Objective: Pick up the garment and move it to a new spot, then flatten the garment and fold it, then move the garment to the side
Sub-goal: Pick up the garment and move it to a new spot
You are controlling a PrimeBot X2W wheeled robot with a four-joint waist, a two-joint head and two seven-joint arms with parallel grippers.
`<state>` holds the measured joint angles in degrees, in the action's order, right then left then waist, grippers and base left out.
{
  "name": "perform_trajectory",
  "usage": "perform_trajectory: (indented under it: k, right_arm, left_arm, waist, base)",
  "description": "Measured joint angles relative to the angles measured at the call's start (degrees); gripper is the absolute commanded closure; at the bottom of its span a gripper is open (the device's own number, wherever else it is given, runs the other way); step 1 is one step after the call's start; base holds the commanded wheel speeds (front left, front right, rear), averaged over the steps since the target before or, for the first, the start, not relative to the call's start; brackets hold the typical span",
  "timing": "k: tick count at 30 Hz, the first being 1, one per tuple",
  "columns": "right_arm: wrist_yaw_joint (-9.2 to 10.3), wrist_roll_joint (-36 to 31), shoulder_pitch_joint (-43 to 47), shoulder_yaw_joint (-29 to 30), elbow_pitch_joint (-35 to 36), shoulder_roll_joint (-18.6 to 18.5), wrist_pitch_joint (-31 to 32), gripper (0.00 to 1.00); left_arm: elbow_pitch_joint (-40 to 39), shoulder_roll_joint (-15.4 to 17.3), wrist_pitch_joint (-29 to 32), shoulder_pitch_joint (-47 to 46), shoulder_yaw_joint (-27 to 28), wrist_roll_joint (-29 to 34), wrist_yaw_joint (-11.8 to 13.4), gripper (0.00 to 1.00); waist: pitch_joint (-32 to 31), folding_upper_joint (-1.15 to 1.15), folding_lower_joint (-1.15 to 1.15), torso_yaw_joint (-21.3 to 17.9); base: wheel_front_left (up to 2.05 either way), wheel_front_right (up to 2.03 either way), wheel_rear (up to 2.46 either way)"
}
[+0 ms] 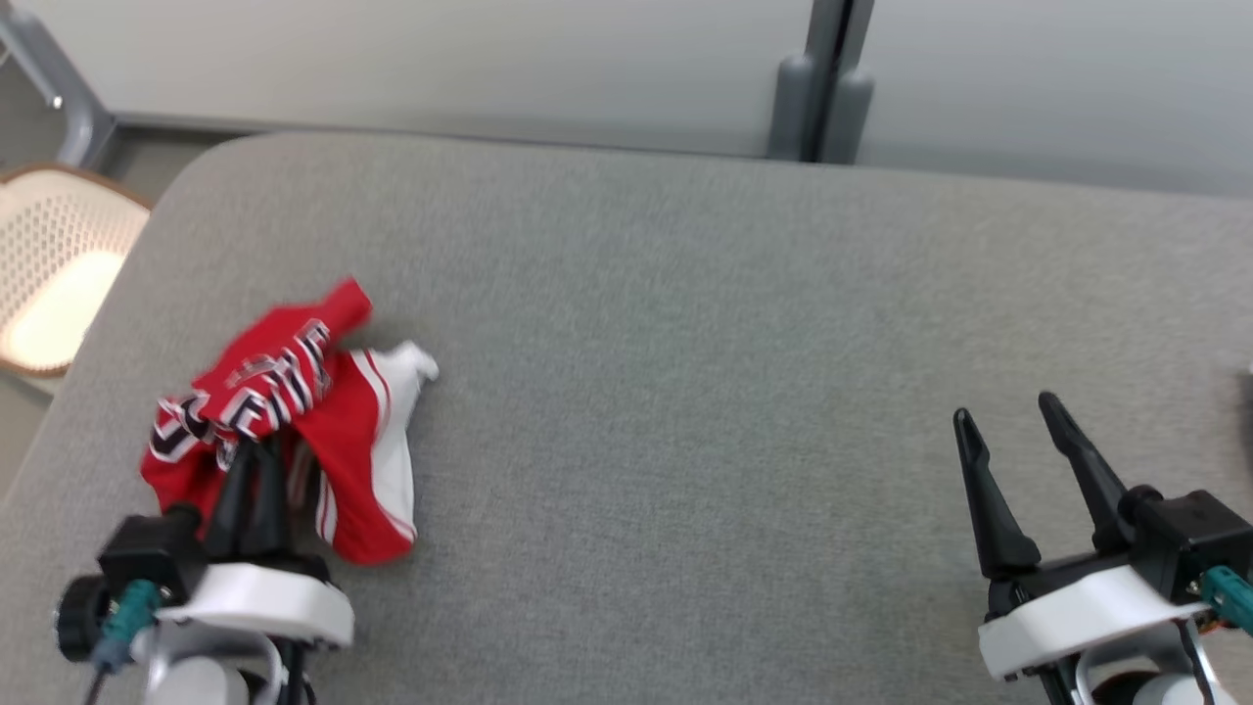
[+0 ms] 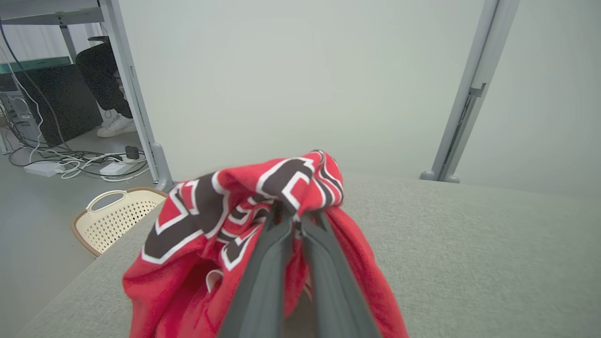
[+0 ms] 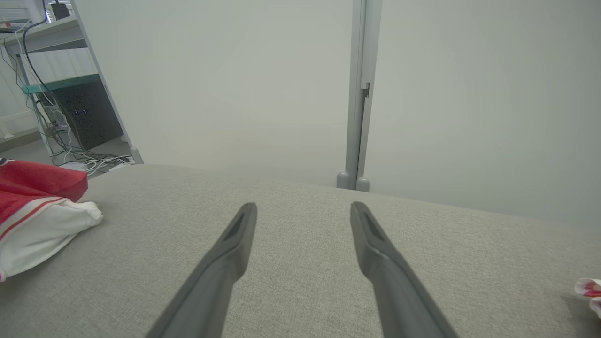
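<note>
I see the lettering crumple across loose folds, so I expect the garment to flop over onto itself, plain red side up and still bunched, when I pull its hem fold.
The garment is a red jersey with black-and-white lettering and white trim, bunched at the left of the grey table. My left gripper is shut on its near fold, and the cloth drapes over the fingertips. In the left wrist view the two dark fingers meet in the red cloth, which hangs around them. My right gripper stands open at the lower right, far from the garment. From the right wrist, the gripper is spread over bare table, with the garment at the left edge.
A cream perforated basket stands on the floor past the table's left edge. A grey partition with a post runs behind the table. A folded red-and-white garment lies at the far right. Cables and a desk stand beyond the left side.
</note>
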<state>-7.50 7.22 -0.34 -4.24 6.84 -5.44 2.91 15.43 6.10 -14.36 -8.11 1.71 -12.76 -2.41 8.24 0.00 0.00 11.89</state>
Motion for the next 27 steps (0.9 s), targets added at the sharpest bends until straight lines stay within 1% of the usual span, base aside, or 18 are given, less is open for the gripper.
perform_trajectory:
  k: [6, 11, 14, 20, 23, 27]
  right_arm:
    - [0.0, 1.4, 3.1, 0.0, -0.9, 0.5, -0.6, 0.0]
    - [-0.01, 1.9, 2.5, -2.1, -0.3, 0.6, -0.4, 0.0]
    - [0.0, 1.9, 1.0, -2.4, 0.1, 0.4, -0.4, 0.0]
    - [0.0, 2.0, -0.2, -2.1, 0.2, 0.7, -1.2, 0.0]
    - [0.01, 2.2, 0.0, -1.1, -0.1, 1.1, -2.1, 0.0]
    - [0.01, 2.6, 0.1, -0.9, -0.6, 1.9, -3.7, 0.0]
  left_arm:
    - [-10.3, -1.4, 5.5, 7.2, -6.1, 1.2, -0.4, 1.0]
    - [-13.6, -1.7, 8.2, 9.0, -11.0, 0.6, -2.3, 1.0]
    - [-13.4, -2.1, 8.8, 7.1, -14.0, 0.5, -3.1, 1.0]
    - [-11.3, -2.6, 8.9, -0.2, -19.5, 0.4, -4.1, 1.0]
    - [-8.7, -2.5, 9.3, -2.9, -21.5, 0.7, -4.4, 1.0]
    - [-4.1, -1.2, 9.6, -4.1, -22.7, 1.1, -4.5, 1.0]
  waist:
    - [-6.0, 0.0, 0.0, -3.3]
    - [-7.5, 0.0, 0.0, -8.4]
    - [-6.8, 0.0, 0.0, -12.3]
    - [-3.6, 0.0, 0.0, -20.4]
    - [-1.1, 0.0, 0.0, -24.2]
    - [2.9, 0.0, 0.0, -28.1]
  base:
    - [0.0, 0.0, 0.0]
    - [0.0, 0.0, 0.0]
    - [0.0, 0.0, 0.0]
    - [0.0, 0.0, 0.0]
    - [0.0, 0.0, 0.0]
    - [0.0, 0.0, 0.0]
